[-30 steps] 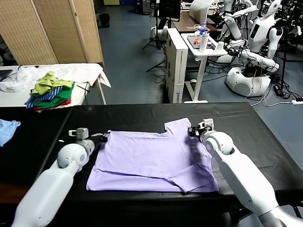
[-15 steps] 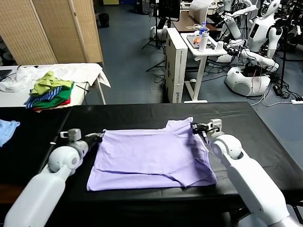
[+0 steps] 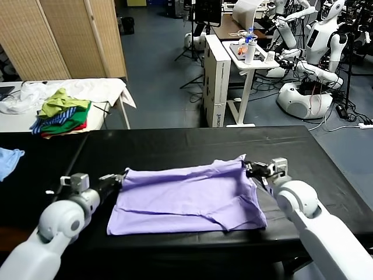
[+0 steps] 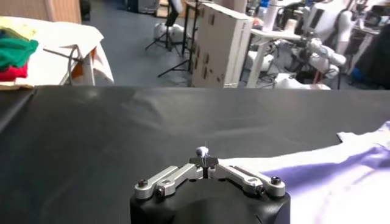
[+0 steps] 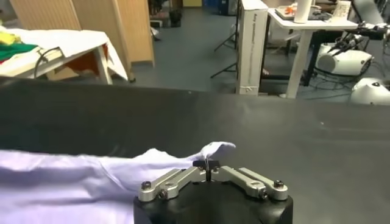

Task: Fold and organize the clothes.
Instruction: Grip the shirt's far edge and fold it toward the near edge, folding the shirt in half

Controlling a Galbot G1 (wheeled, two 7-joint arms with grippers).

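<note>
The T-shirt's far edge (image 3: 180, 171) is stretched straight between both grippers, so my left gripper goes on toward the T-shirt's near part (image 3: 154, 223) before it lets go once the edge's corner lies there.
The clothes are one pale lavender T-shirt (image 3: 186, 195) on the black table (image 3: 175, 143); its near part lies flat with a few folds. My left gripper (image 3: 120, 177) is shut on its far left corner, where a small tuft of fabric (image 4: 201, 150) shows at the fingertips and the shirt (image 4: 341, 173) runs off to one side. At the far right corner my right gripper (image 3: 247, 166) is shut on a pinch of cloth (image 5: 213, 149). The far edge is stretched between the two grippers, slightly raised off the table.
A white side table at the far left carries a green, striped and red heap of garments (image 3: 61, 114). A light blue cloth (image 3: 9, 158) lies at the left edge. A folding screen (image 3: 64, 35), a white stand with a bottle (image 3: 250, 55) and other robots (image 3: 317, 52) stand behind.
Both grippers have moved apart and back toward me with the shirt's far corners. The far edge, with the sleeve at its right end, has been drawn nearer and pulled taut.
</note>
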